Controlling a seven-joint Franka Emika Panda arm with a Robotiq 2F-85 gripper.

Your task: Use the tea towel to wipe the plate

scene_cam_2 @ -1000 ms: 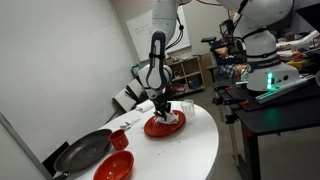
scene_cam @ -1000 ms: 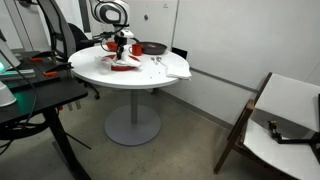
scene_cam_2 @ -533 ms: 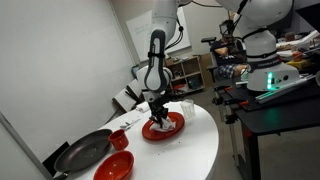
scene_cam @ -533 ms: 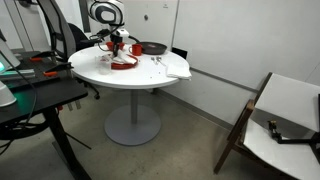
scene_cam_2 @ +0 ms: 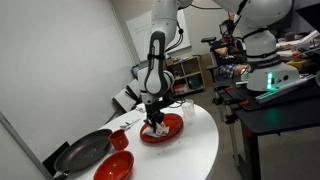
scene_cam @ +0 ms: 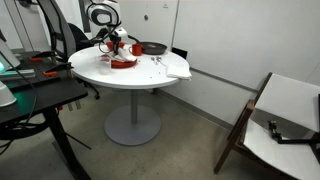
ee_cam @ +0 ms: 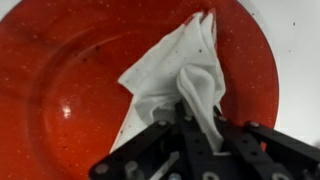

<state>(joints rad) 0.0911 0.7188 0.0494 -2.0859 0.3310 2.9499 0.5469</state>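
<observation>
Next, my gripper sweeps the tea towel across the plate (scene_cam_2: pixel 177 123) toward the clear glass, because the tea towel lies near the plate's rim on the red bowl's side (scene_cam_2: pixel 142 136).
A red plate (ee_cam: pixel 60 80) lies on the round white table (scene_cam: pixel 130 72); it also shows in both exterior views (scene_cam_2: pixel 170 128) (scene_cam: pixel 122 64). A white tea towel (ee_cam: pixel 175 70) is bunched on the plate. My gripper (ee_cam: pixel 195 125) is shut on the tea towel and presses it down on the plate. In an exterior view the gripper (scene_cam_2: pixel 154 120) stands upright over the plate's left part. In the wrist view the towel's free corner fans out toward the plate's upper rim.
A dark frying pan (scene_cam_2: pixel 82 151) and a red bowl (scene_cam_2: pixel 114 166) sit on the table beside the plate. A clear glass (scene_cam_2: pixel 186 107) stands behind the plate. Small white items (scene_cam: pixel 170 68) lie near the table's far edge. A desk (scene_cam: pixel 30 95) stands beside the table.
My gripper and the towel have slid across the plate, leftward in the view with the frying pan. The plate has shifted slightly with the motion.
</observation>
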